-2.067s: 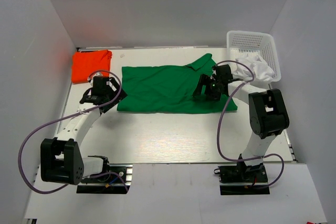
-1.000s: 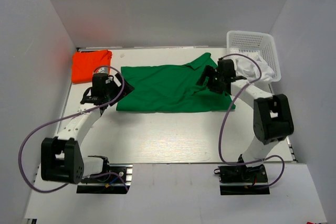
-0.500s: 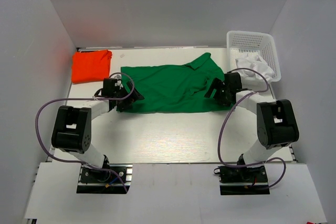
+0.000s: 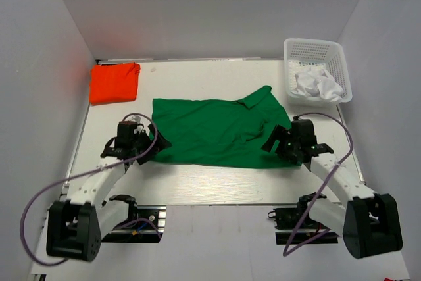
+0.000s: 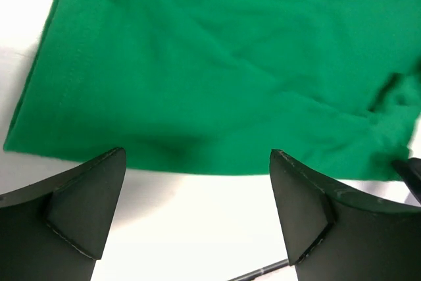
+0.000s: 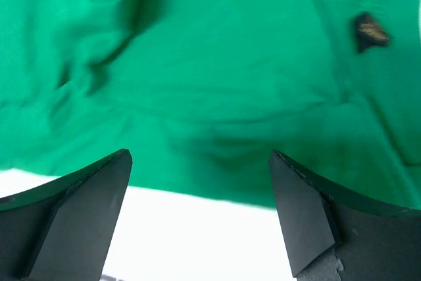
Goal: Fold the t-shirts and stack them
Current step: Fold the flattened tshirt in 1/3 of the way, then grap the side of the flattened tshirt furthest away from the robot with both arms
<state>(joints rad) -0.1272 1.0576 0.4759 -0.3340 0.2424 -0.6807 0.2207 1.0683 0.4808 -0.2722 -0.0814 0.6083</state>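
The green t-shirt's back corner (image 4: 258, 97) by the basket sticks out past the back edge. My right gripper should leave the near hem and grab that jutting tip (image 4: 266, 89).
The green t-shirt (image 4: 217, 129) lies spread flat mid-table, a sleeve at the back right. It fills the upper part of the left wrist view (image 5: 217, 64) and of the right wrist view (image 6: 217, 70). The orange-red t-shirt (image 4: 114, 81) lies folded at the back left corner. My left gripper (image 4: 152, 146) is open and empty at the shirt's near left corner, its fingers (image 5: 92, 202) over bare table just short of the hem. My right gripper (image 4: 275, 144) is open and empty at the near right corner, its fingers (image 6: 306, 218) at the hem.
A white mesh basket (image 4: 317, 51) with white cloth (image 4: 316, 85) in it stands at the back right. White walls close in the left, back and right sides. The table's near edge runs well in front of both grippers.
Both grippers have drawn back toward the near edge, and the green shirt has slid nearer with them. Both now stand open at its near corners.
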